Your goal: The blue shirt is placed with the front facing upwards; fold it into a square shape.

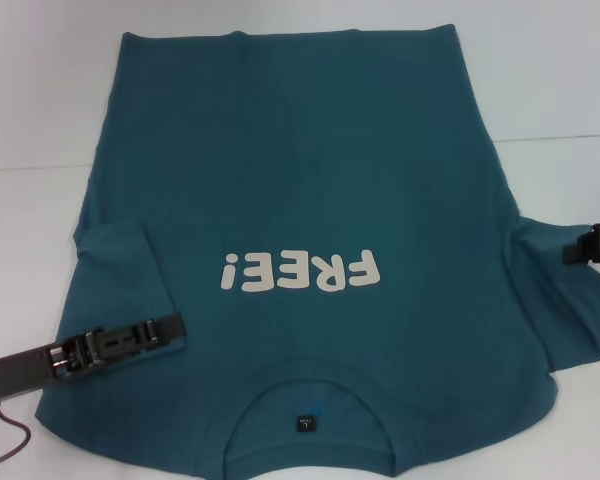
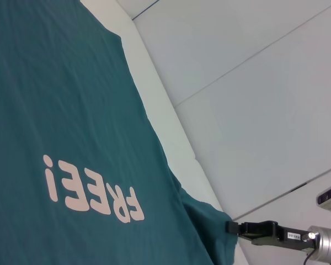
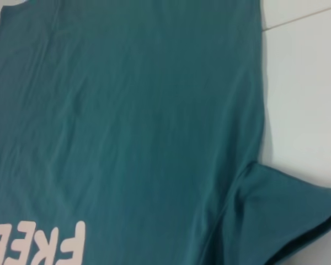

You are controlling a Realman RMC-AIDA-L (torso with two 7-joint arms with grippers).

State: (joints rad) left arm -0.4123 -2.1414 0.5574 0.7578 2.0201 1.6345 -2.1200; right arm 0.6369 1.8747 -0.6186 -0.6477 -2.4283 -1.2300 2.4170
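Observation:
The sleeve in the robot's right gripper lies creased (image 1: pixel 529 298) along the shirt's side, so the robot should swing the sleeve's tip toward the shirt's hem before it folds the sleeve over the body (image 1: pixel 468 235).
The blue shirt (image 1: pixel 300 170) lies flat on the white table (image 1: pixel 40 110), front up, with the white "FREE!" print (image 1: pixel 300 270) and the collar (image 1: pixel 310 385) on my side. Its left sleeve (image 1: pixel 120 265) is folded in over the body. My left gripper (image 1: pixel 177 326) hovers above that sleeve's corner, fingers part open, clear of the cloth. My right gripper (image 1: pixel 572 248) is at the right edge, pinching the right sleeve (image 1: pixel 545 250), which rises slightly toward it. The left wrist view shows that gripper (image 2: pixel 231 227) on the sleeve tip. The right wrist view shows the shirt (image 3: pixel 127 110) and sleeve (image 3: pixel 281 204).
A seam line in the table (image 1: pixel 560 138) runs behind the shirt. A thin cable (image 1: pixel 10 440) hangs by my left arm at the lower left. Bare white table lies to the left, right and far side of the shirt.

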